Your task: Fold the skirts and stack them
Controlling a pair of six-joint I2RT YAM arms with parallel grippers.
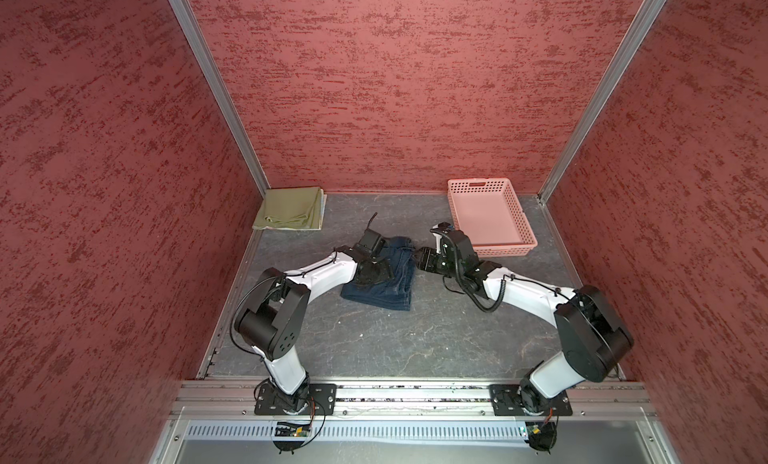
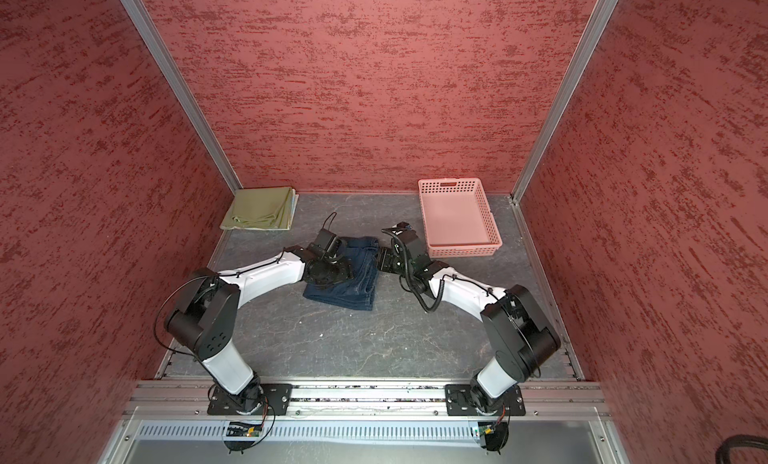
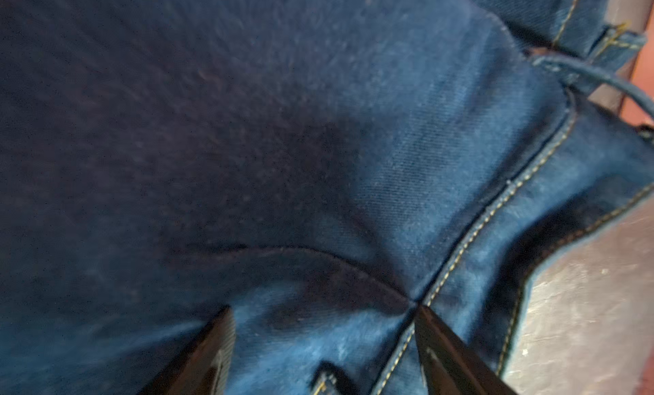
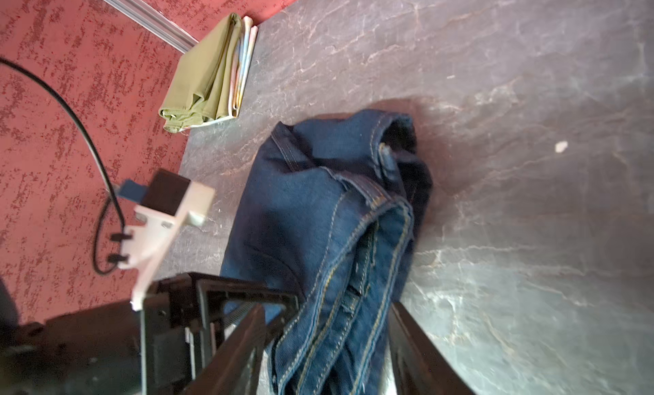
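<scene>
Next, I straighten the folded dark blue denim skirt point(image 1: 390, 296) first, which lies slanted under my left gripper, and then take its far corner point(image 1: 388, 241) with that gripper.
The dark blue denim skirt point(image 1: 386, 293) point(image 2: 349, 295) lies folded in the middle of the table. My left gripper point(image 1: 382, 271) point(image 3: 323, 308) hovers low over it, open, both fingertips resting on the cloth and nothing pinched. My right gripper point(image 1: 418, 261) point(image 4: 328, 306) is at the skirt's right edge, open, with the stitched waistband fold point(image 4: 354, 269) lying below its fingers. The olive-green skirt point(image 1: 291, 208) point(image 4: 201, 78) sits folded in the back left corner, on top of the pale floral skirt point(image 4: 244, 57), of which only the edge shows.
An empty pink perforated basket point(image 1: 505, 249) point(image 2: 463, 249) stands at the back right, just behind my right wrist. Red walls enclose the table on three sides. The left wrist camera and its cable point(image 4: 166, 198) sit close to the right gripper.
</scene>
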